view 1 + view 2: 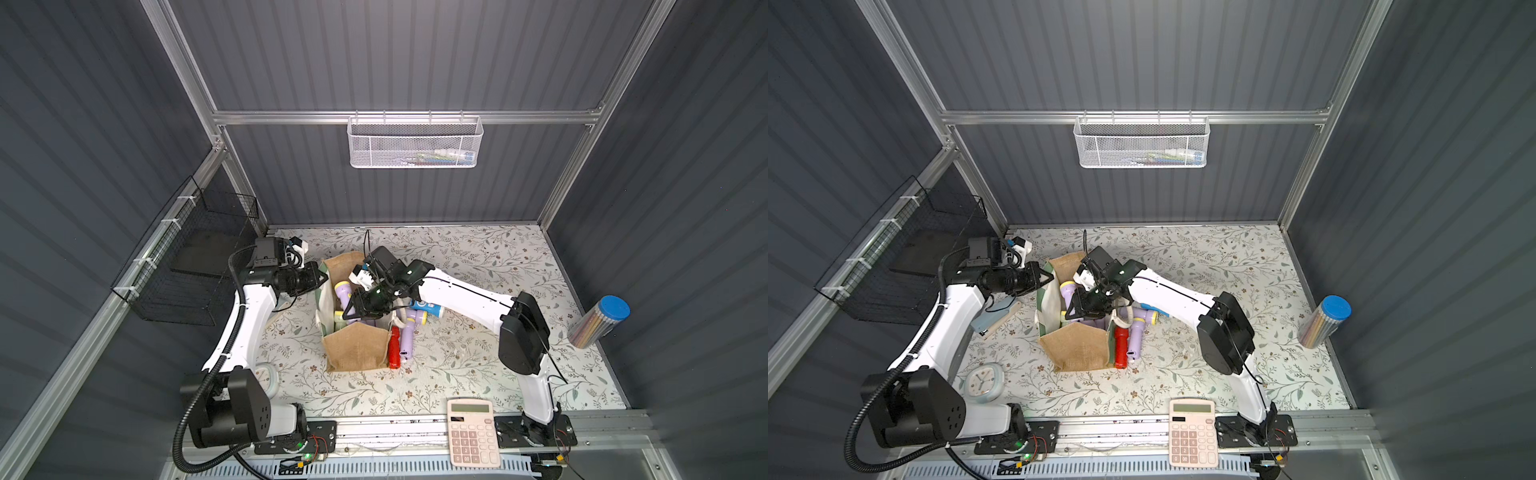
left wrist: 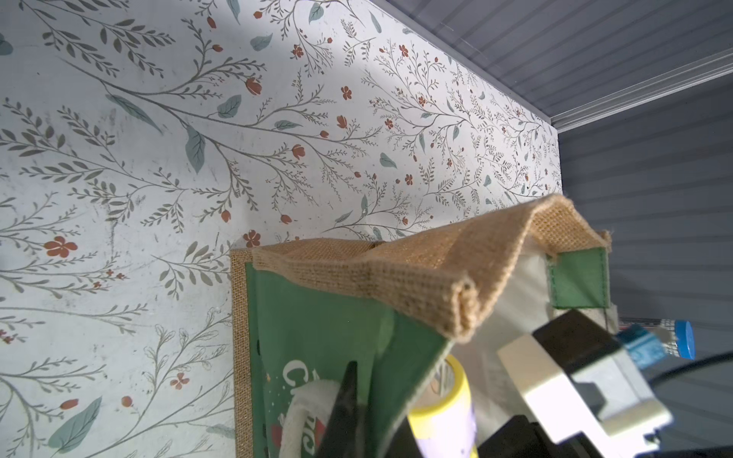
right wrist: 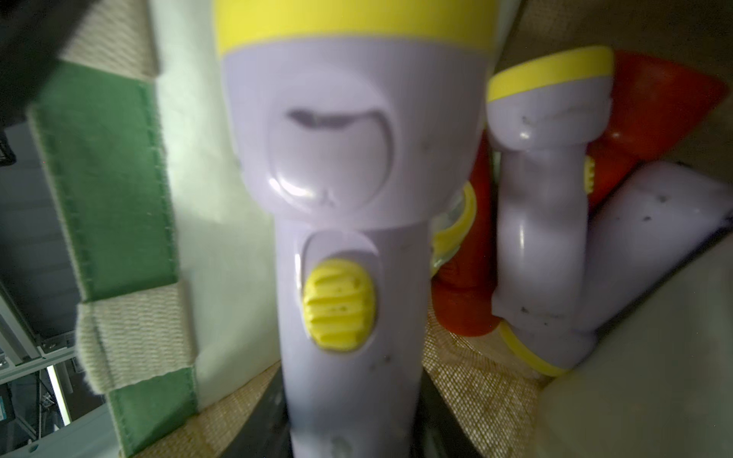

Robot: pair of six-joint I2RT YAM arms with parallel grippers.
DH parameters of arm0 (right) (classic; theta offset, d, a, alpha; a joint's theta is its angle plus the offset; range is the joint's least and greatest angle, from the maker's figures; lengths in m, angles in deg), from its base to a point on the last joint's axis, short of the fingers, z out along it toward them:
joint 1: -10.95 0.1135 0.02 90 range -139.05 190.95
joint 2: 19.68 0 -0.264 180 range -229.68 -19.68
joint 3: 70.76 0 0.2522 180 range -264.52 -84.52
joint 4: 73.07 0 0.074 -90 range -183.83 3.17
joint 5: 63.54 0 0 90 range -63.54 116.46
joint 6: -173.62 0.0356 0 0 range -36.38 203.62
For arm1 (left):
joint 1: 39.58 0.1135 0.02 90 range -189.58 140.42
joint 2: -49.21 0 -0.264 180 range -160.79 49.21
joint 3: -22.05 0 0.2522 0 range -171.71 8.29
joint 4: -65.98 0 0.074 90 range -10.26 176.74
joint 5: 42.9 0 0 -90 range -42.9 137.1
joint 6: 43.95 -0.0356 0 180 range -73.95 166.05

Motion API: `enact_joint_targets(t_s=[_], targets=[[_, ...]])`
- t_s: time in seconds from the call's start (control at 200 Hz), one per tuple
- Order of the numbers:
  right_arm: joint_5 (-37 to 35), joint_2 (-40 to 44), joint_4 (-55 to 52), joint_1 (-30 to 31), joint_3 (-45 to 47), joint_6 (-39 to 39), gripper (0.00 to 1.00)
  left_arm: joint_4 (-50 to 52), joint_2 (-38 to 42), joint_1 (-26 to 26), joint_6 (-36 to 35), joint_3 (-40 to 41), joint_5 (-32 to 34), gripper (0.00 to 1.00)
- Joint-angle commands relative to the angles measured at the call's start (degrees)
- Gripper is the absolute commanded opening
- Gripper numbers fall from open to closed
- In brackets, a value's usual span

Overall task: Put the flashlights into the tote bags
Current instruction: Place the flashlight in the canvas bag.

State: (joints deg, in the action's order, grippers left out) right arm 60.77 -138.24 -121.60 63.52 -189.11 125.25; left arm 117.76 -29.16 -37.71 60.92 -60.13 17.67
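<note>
I keep lowering the held lilac flashlight (image 1: 344,293) with my right gripper, as it is clear of the tote bag's open sides, until it reaches the flashlights (image 3: 543,221) below, then let go.
The tan jute tote bag (image 1: 353,349) (image 1: 1077,347) stands open mid-table. My left gripper (image 1: 323,279) (image 2: 369,416) is shut on the bag's green side panel (image 2: 317,317), next to its white rope handle. My right gripper (image 1: 352,309) (image 3: 351,428) reaches into the bag, shut on the tail of a lilac flashlight (image 1: 344,293) (image 3: 349,238) with a yellow ring. More lilac (image 3: 543,198) and red (image 3: 654,111) flashlights lie in the bag. Outside it, to the right, lie red (image 1: 395,343), lilac (image 1: 407,336) and blue (image 1: 428,309) flashlights.
A pink calculator (image 1: 473,432) lies at the front edge. A clear pencil tube with a blue lid (image 1: 598,322) leans at the right wall. A pale clock (image 1: 984,382) sits beside the left arm. A white mesh basket (image 1: 415,143) and a black wire basket (image 1: 187,266) hang on the walls.
</note>
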Motion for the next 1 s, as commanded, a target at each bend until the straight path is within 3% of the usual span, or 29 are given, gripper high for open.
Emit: enact_joint_targets(t_s=[0.0,0.395,0.82,0.995], targets=[[-1.39,-1.50,-1.83,0.41,-0.86,1.57,0.19,-0.72,1.01,-0.02,0.92,-0.48,-0.98,0.01],[-6.34,-10.64,-7.78,0.86,-7.36,3.49,0.25,-0.91,1.64,-0.02,0.77,1.09,-2.13,0.02],[-5.94,-10.46,-7.69,0.16,-9.67,-0.52,0.58,-0.49,1.11,-0.02,0.34,1.11,-1.26,0.02],[-4.08,-6.81,-3.91,-0.09,-7.77,-3.96,0.64,0.10,1.02,-0.02,-0.04,0.63,-0.62,0.02]])
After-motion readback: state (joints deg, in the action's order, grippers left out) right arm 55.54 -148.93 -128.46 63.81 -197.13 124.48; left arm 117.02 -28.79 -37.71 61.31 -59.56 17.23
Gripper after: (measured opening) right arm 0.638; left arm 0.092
